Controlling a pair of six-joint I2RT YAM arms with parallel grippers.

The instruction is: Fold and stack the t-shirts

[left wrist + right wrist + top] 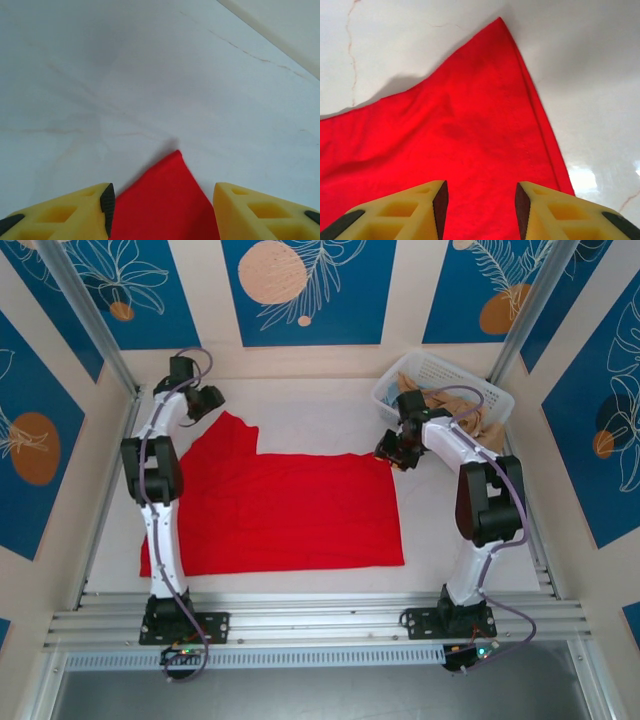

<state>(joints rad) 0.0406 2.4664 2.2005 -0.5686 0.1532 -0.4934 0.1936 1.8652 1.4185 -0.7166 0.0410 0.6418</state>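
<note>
The sleeve [236, 436] reaches out beyond the red t-shirt's far edge, so next I pinch the sleeve's tip [226, 417] with my left gripper and will hold it until my right gripper has the far right corner, to fold the whole far side over with both.
A bright red t-shirt [290, 510] lies flat on the white table, folded into a wide rectangle with one sleeve sticking out at the far left. My left gripper [207, 400] hovers over that sleeve's tip [172, 200], its yellow fingers [75, 210] spread open with nothing gripped. My right gripper [393, 452] sits at the shirt's far right corner [485, 125], jaws open above the cloth, which lies loose between the fingertips [530, 210].
A white lattice basket [440, 390] holding tan cloth stands at the back right, close behind the right arm. Bare table [320, 410] stretches beyond the shirt. Aluminium frame rails [320, 615] run along the near edge.
</note>
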